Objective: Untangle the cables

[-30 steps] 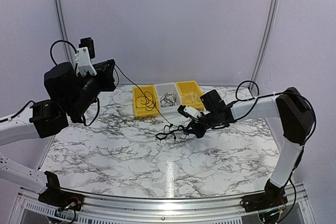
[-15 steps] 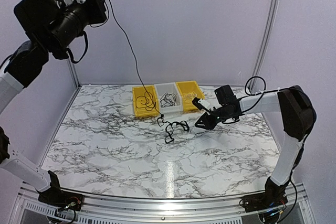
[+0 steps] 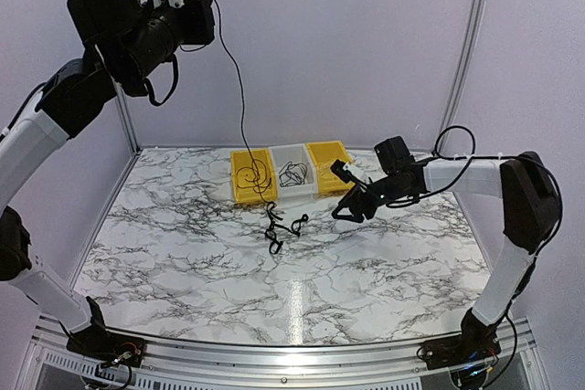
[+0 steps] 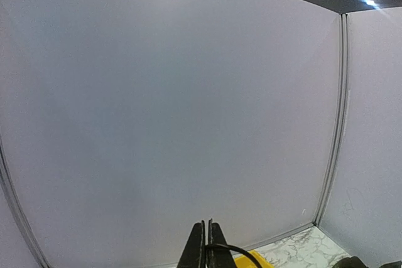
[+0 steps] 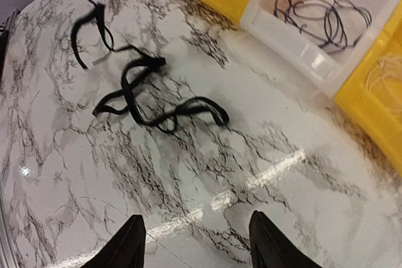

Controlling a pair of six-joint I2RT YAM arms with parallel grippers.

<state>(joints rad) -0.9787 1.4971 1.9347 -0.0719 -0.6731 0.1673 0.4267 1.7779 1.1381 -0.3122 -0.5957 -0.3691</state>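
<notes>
I should pull the tangle off with my right gripper before my left gripper lowers the cable, because the thin cable's lower end (image 3: 270,207) is caught in the tangle.
A loose tangle of black cables (image 3: 281,228) lies on the marble table in front of the bins; the right wrist view shows these cables (image 5: 154,101) ahead of the fingers. One strand (image 3: 240,102) rises from it to my left gripper (image 3: 210,17), held high above the table. The left wrist view shows that gripper (image 4: 206,225) shut on the thin black strand (image 4: 233,250). My right gripper (image 3: 344,200) hovers low to the right of the tangle. It (image 5: 196,216) is open with bare table between its fingers.
Three bins stand in a row at the back: a yellow bin (image 3: 243,193) holding a black cord, a white bin (image 3: 294,192) with coiled black cords (image 5: 317,14), and another yellow bin (image 3: 331,149) with pale cords. Purple walls enclose the table.
The left arm has swung up high, and the strand hangs from it in a slack curve. The right gripper has opened, let go of the tangle and drawn back right. The tangle has slid left.
</notes>
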